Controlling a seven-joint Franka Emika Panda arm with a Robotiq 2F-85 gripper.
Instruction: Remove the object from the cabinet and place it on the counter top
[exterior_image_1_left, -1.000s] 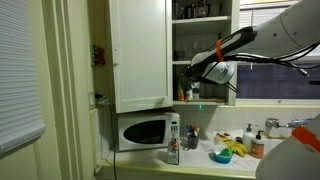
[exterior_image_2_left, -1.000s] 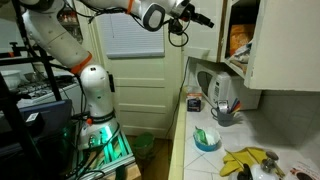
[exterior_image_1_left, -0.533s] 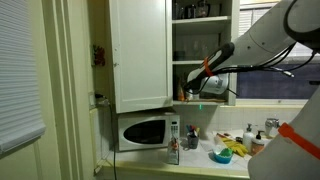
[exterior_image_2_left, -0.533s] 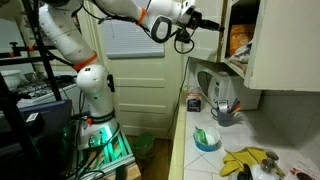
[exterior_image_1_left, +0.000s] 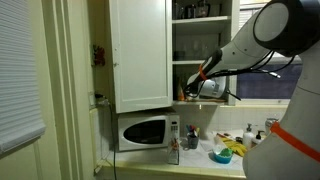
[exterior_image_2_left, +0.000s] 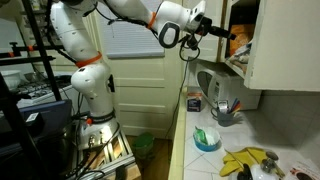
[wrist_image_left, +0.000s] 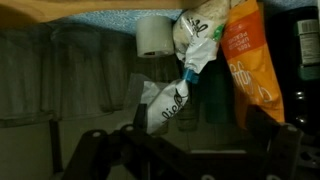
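Note:
The white bag (wrist_image_left: 202, 42) lies at a slant across the line of the robot's open gripper. Next, the gripper turns to the same slant and closes at the blue clip (wrist_image_left: 190, 76) before it pulls the bag out.
The white cabinet (exterior_image_1_left: 138, 50) stands with its door open; it also shows in an exterior view (exterior_image_2_left: 285, 45). On its lowest shelf the wrist view shows an orange snack bag (wrist_image_left: 247, 62), a white printed bag (wrist_image_left: 165, 105) tied with a blue clip (wrist_image_left: 193, 45) and a paper roll (wrist_image_left: 154, 36). The orange bag (exterior_image_2_left: 240, 42) shows in an exterior view too. My gripper (wrist_image_left: 200, 135) is open and empty, its dark fingers spread just in front of the bags. It reaches into the shelf opening in both exterior views (exterior_image_1_left: 190, 90) (exterior_image_2_left: 230, 34). The pale counter top (exterior_image_2_left: 185, 150) lies below.
A white microwave (exterior_image_1_left: 142, 131) stands under the cabinet door. On the counter are yellow rubber gloves (exterior_image_2_left: 245, 160), a blue bowl (exterior_image_2_left: 207, 140), a utensil holder (exterior_image_2_left: 225, 112) and bottles (exterior_image_1_left: 173, 148). Glasses fill the upper shelves (exterior_image_1_left: 195, 10).
The arm has swung towards the cabinet, and the gripper has moved closer to the lowest shelf opening and the bags.

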